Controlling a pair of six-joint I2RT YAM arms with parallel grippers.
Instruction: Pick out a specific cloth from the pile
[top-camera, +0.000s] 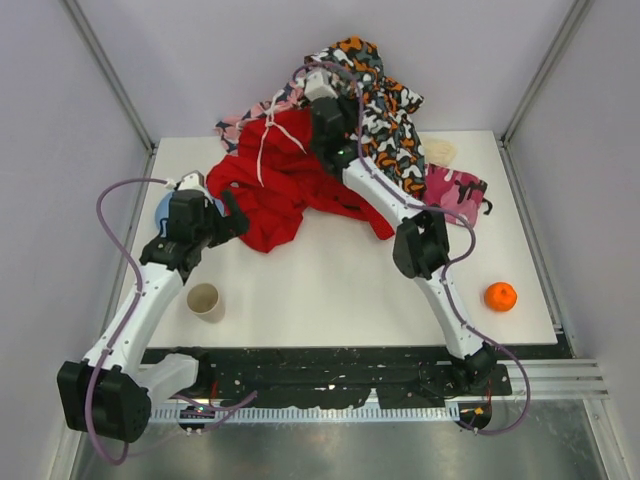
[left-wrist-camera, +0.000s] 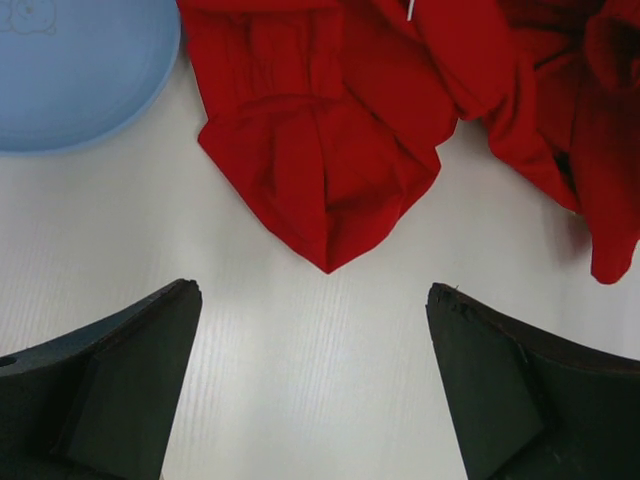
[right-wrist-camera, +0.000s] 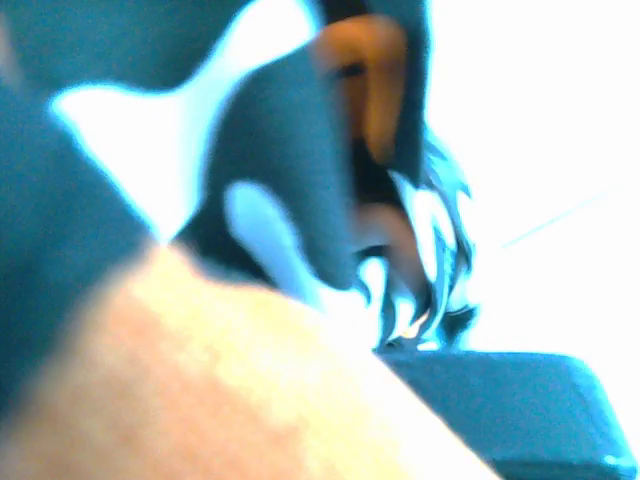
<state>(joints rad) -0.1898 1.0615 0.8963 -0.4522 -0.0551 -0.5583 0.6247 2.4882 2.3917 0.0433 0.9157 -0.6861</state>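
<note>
My left gripper should move back while my right gripper first pulls the red garment's near tip (top-camera: 265, 241) away, because the red garment (top-camera: 278, 192) is covering the white cloth.
The pile sits at the back of the table: a big red garment (top-camera: 280, 195), a pink patterned piece (top-camera: 238, 122) and a magenta camouflage piece (top-camera: 455, 188). My right gripper (top-camera: 322, 92) is raised over the pile's back and is shut on the orange-grey-white camouflage garment (top-camera: 385, 110), which hangs lifted from it. In the right wrist view that garment (right-wrist-camera: 280, 160) fills the frame, blurred. The plain white cloth is hidden; only a thin white strip (top-camera: 263, 148) crosses the red garment. My left gripper (top-camera: 236, 214) is open and empty, low over the table just short of the red garment's tip (left-wrist-camera: 325, 190).
A blue plate (top-camera: 165, 210) lies under my left wrist and shows in the left wrist view (left-wrist-camera: 70, 70). A paper cup (top-camera: 205, 300) stands at front left. An orange ball (top-camera: 500, 296) lies at front right. Cream-beige fabric (top-camera: 440, 152) lies by the magenta piece.
</note>
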